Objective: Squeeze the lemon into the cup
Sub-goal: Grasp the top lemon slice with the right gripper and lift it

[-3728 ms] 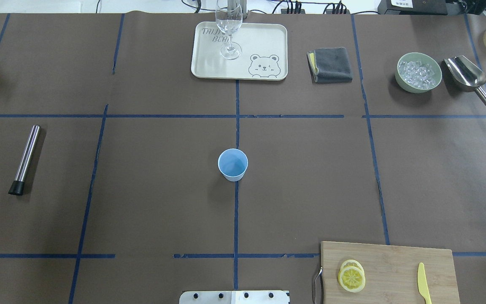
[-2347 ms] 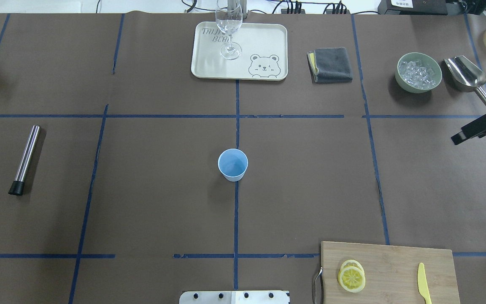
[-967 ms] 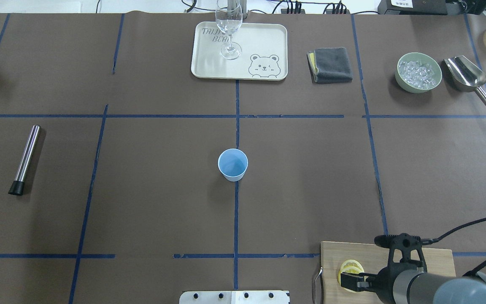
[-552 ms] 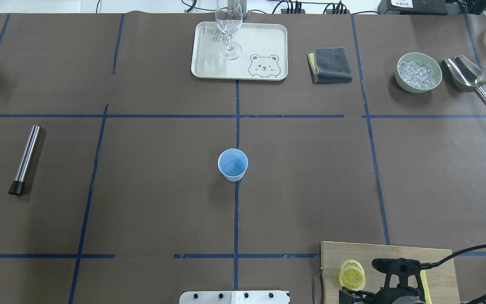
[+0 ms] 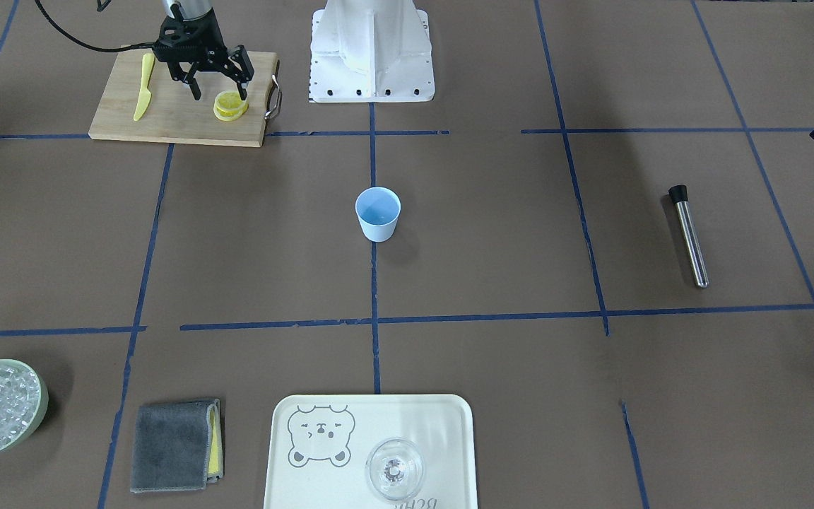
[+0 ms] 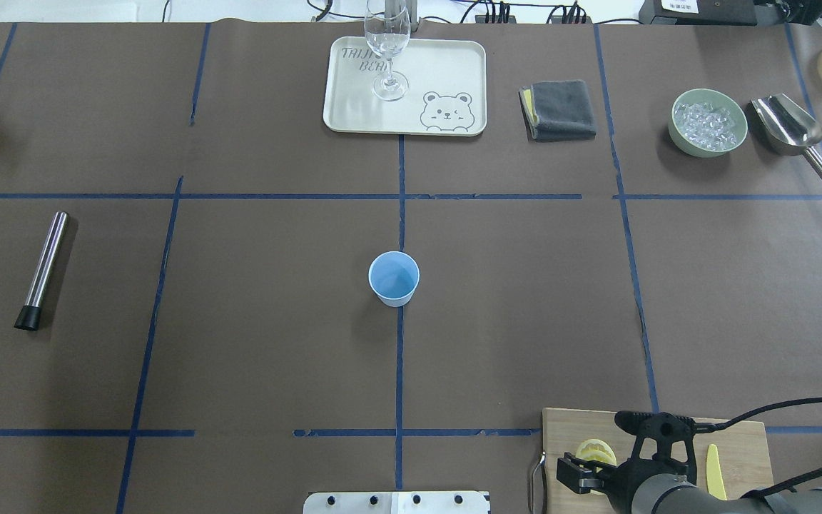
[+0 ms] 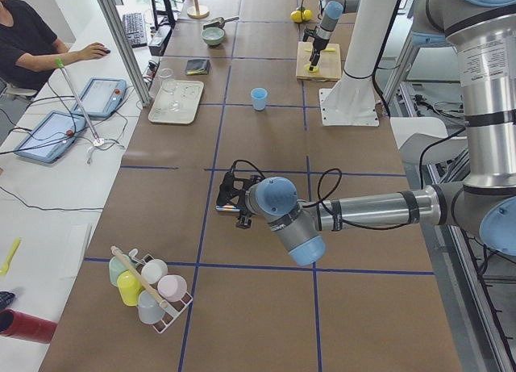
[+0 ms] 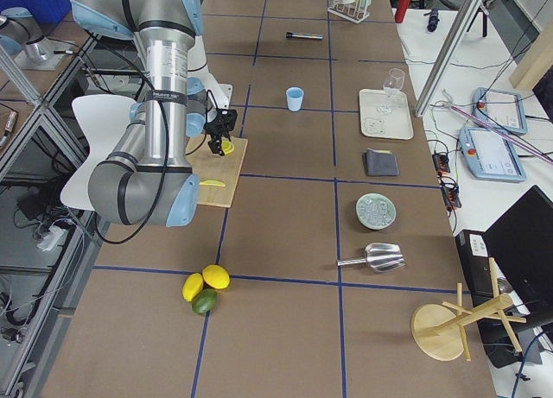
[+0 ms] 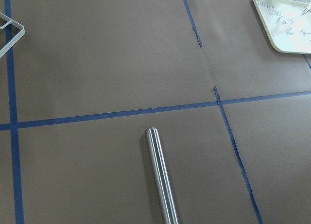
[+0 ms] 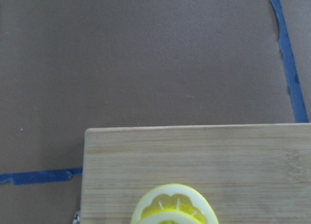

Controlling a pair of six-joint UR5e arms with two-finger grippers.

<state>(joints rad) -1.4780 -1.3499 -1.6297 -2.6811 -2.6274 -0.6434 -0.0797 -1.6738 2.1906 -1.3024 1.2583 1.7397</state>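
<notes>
The lemon slices lie loosely over each other with offset edges [image 10: 177,208], so I expect the stack [image 5: 230,105] to fall apart and leave slices on the cutting board when I lift.
Stacked lemon slices [image 5: 230,106] lie on the wooden cutting board [image 5: 174,116] at the table's near right corner; they also show in the overhead view [image 6: 595,451] and the right wrist view [image 10: 175,207]. My right gripper [image 5: 219,92] is open and points down just above them, one finger on each side. The light-blue cup [image 6: 394,278] stands upright at the table's centre, far from both grippers. My left gripper [image 7: 234,198] hovers over the left part of the table; it is open.
A yellow plastic knife [image 5: 143,88] lies on the board beside the gripper. A steel muddler [image 6: 43,268] lies at the left. At the far edge are a tray [image 6: 454,71] with a glass [image 6: 387,50], a grey cloth [image 6: 559,108], an ice bowl [image 6: 676,135] and a scoop [image 6: 789,128].
My right arm came in from the right edge and went down to the cutting board. Its open gripper has shifted over the lemon slices and now covers the nearer one in the overhead view.
</notes>
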